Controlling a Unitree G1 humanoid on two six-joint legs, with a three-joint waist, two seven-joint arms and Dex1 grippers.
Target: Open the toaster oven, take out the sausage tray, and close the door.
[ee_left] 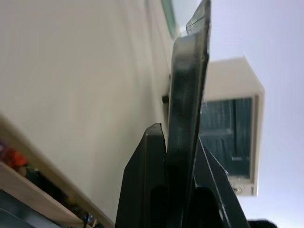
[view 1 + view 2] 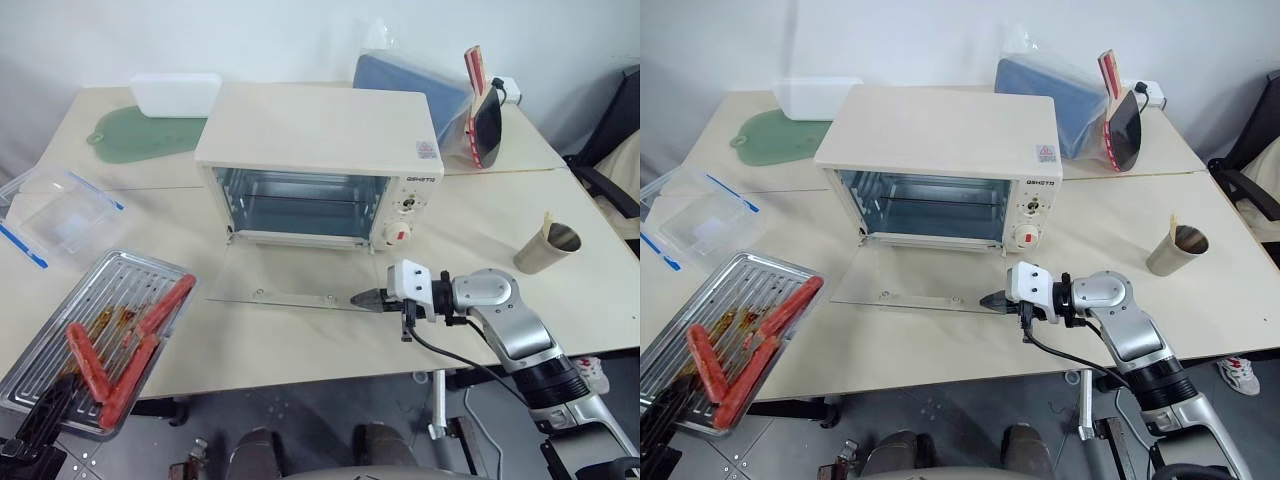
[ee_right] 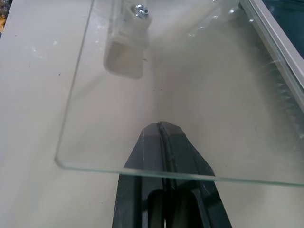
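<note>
My right gripper needs to lift the door's corner (image 3: 59,160) and close the door first, because the glass door (image 2: 295,272) is lying flat where the tray must go.
The toaster oven (image 2: 320,140) stands mid-table with its glass door (image 2: 290,275) lying flat, fully open; its inside holds bare racks. The silver sausage tray (image 2: 100,290) is held up above the table's front left, its near end hanging over the edge, with three red sausages (image 2: 160,308) on it. My left gripper (image 2: 42,415) is shut on the tray's near rim (image 1: 187,95). My right gripper (image 2: 362,298) is shut, its tips at the door's front right corner and just under the glass edge (image 3: 164,130).
A clear blue-edged container (image 2: 60,215) lies left of the oven, with a green mat (image 2: 140,135) and white box (image 2: 175,92) behind. A metal cup (image 2: 548,248) stands right; a blue bag (image 2: 415,85) sits behind the oven. The cream handle mount (image 3: 126,52) sits under the glass.
</note>
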